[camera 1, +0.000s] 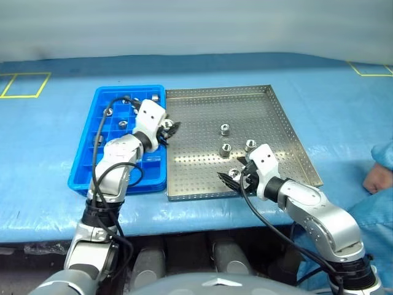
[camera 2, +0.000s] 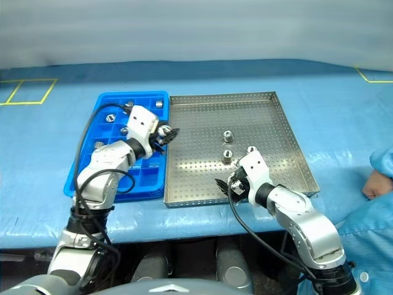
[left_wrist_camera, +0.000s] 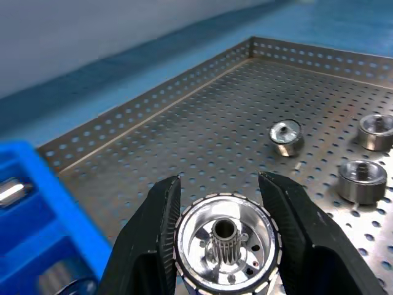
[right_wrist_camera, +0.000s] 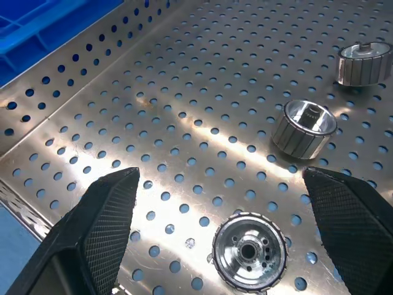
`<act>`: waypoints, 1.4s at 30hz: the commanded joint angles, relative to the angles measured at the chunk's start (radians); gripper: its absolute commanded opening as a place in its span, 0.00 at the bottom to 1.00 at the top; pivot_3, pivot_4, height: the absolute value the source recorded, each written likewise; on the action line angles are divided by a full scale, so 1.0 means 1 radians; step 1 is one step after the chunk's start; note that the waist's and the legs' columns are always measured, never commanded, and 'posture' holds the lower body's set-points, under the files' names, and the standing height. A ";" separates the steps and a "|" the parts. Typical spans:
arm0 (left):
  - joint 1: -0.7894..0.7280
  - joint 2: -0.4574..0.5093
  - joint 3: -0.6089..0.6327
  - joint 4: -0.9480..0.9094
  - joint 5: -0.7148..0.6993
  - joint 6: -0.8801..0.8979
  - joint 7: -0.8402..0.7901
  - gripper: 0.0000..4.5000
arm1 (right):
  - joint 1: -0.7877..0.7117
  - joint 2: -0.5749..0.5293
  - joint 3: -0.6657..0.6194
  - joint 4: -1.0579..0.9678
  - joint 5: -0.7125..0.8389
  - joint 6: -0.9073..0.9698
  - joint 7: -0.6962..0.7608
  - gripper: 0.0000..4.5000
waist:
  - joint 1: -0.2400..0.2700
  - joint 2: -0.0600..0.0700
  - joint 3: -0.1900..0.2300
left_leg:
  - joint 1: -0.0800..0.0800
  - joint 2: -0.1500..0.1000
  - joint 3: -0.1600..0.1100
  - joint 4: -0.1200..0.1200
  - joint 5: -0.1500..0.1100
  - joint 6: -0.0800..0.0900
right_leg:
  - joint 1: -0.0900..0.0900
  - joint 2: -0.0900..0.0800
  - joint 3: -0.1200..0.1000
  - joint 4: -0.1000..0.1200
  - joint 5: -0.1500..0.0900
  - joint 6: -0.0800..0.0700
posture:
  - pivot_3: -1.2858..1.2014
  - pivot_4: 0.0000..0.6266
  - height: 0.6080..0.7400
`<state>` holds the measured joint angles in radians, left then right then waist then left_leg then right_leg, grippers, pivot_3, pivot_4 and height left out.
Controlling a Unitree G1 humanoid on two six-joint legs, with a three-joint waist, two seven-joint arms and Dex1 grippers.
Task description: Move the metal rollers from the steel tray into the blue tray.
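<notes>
I should keep going with my left gripper and release the roller inside the blue tray's outer near corner (camera 1: 81, 177), which is empty, as both fingers are on the roller's side (left_wrist_camera: 227, 243).
My left gripper (camera 1: 167, 128) is shut on a metal roller (left_wrist_camera: 226, 243), a shiny ring with a toothed hub, which it holds in the air over the seam between the blue tray (camera 1: 98, 104) and the steel tray (camera 1: 202, 110). Three more rollers (camera 1: 225, 129) (camera 1: 225, 149) (camera 1: 250, 145) lie mid-tray. My right gripper (camera 1: 236, 178) stands open low over the steel tray's near edge, with another roller (right_wrist_camera: 250, 251) lying flat between its fingers (right_wrist_camera: 98, 227), untouched. Some compartments of the blue tray hold a roller (camera 1: 122, 124).
The two trays sit side by side on a blue table cover with yellow tape marks (camera 1: 24, 85) at the far corners. At the right edge a person's hand (camera 1: 374, 178) and blue sleeve rest by the table.
</notes>
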<state>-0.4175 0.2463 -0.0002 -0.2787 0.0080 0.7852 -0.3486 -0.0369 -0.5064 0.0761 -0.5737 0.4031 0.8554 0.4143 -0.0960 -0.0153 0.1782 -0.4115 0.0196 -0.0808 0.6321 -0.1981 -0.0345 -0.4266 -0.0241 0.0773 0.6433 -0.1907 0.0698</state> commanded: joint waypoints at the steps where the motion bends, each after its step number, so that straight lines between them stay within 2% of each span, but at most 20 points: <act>1: 0.042 -0.052 0.080 -0.194 0.103 0.212 0.203 0.39 | -0.030 0.000 -0.009 -0.001 0.013 -0.013 0.024 1.00 | 0.007 0.000 0.000 | 0.000 0.000 0.000 0.000 0.000 0.000 | 0.000 0.000 0.000 0.000 0.000 0.000 | 0.51 0.24 1.00; 7: 0.156 -0.056 0.014 -0.425 0.152 0.433 0.272 0.39 | -0.078 0.002 -0.019 0.035 0.022 -0.013 0.049 1.00 | 0.039 -0.001 0.000 | 0.000 0.000 -0.001 0.000 0.000 0.000 | 0.000 0.000 -0.002 0.000 0.000 0.000 | 0.54 0.24 1.00; 12: 0.221 -0.077 0.044 -0.542 0.177 0.550 0.324 0.39 | -0.106 0.009 -0.010 0.075 0.003 -0.012 0.039 1.00 | 0.053 -0.001 0.000 | 0.000 0.000 -0.001 0.001 0.000 0.000 | 0.001 0.000 -0.002 0.000 0.000 -0.001 | 0.55 0.24 1.00; 17: 0.275 -0.059 0.069 -0.570 0.222 0.589 0.383 0.39 | -0.122 0.020 0.002 0.098 -0.008 -0.015 0.038 1.00 | 0.062 -0.001 0.000 | 0.000 0.000 -0.001 0.000 0.000 0.000 | 0.000 0.000 -0.003 0.000 -0.001 -0.001 | 0.56 0.24 1.00; 26: 0.331 -0.030 0.092 -0.512 0.234 0.541 0.395 0.39 | -0.145 0.036 0.001 0.122 -0.025 -0.014 0.029 1.00 | 0.084 -0.002 0.000 | 0.000 0.000 -0.001 0.001 0.000 0.000 | 0.000 0.000 -0.003 0.000 -0.001 -0.001 | 0.56 0.24 1.00; 28: 0.334 -0.020 0.082 -0.495 0.222 0.517 0.380 0.55 | -0.140 0.037 0.003 0.119 -0.029 -0.015 0.027 1.00 | 0.085 -0.002 0.000 | 0.000 0.000 -0.002 0.000 0.000 0.000 | 0.000 0.000 -0.003 -0.001 -0.001 -0.001 | 0.56 0.24 1.00; 30: 0.333 -0.023 0.073 -0.484 0.216 0.501 0.376 0.66 | -0.134 0.039 0.003 0.113 -0.030 -0.015 0.025 1.00 | 0.085 -0.002 0.000 | 0.000 0.000 -0.002 0.000 0.000 0.000 | 0.000 -0.001 -0.003 -0.001 -0.001 -0.002 | 0.56 0.24 1.00; 33: 0.309 -0.056 0.080 -0.468 0.213 0.493 0.390 0.89 | -0.128 0.041 -0.001 0.103 -0.028 -0.016 0.021 1.00 | 0.084 -0.002 0.000 | 0.000 0.000 -0.001 0.000 0.000 0.000 | 0.000 -0.001 -0.003 -0.001 -0.001 -0.001 | 0.55 0.24 1.00; 39: 0.260 -0.107 0.085 -0.461 0.167 0.402 0.363 0.89 | -0.119 0.042 -0.008 0.096 -0.035 -0.022 0.013 1.00 | 0.083 -0.002 0.000 | 0.000 0.000 -0.001 0.000 0.000 0.000 | 0.000 -0.001 -0.003 -0.001 -0.001 -0.001 | 0.54 0.24 1.00; 42: 0.246 -0.107 0.049 -0.425 0.144 0.350 0.335 0.89 | -0.115 0.044 -0.010 0.089 -0.042 -0.023 0.006 1.00 | 0.083 -0.002 0.000 | 0.000 0.000 -0.001 0.000 0.000 0.000 | 0.000 -0.001 -0.003 -0.001 -0.001 -0.001 | 0.54 0.24 1.00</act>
<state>-0.1624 0.1374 0.0638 -0.7092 0.1673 1.1779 -0.0006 -0.1502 -0.4640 0.0884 -0.4439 0.3624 0.8537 0.4266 -0.0134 -0.0174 0.1781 -0.4119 0.0196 -0.0821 0.6325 -0.1982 -0.0349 -0.4262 -0.0248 0.0740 0.6425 -0.1914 0.0684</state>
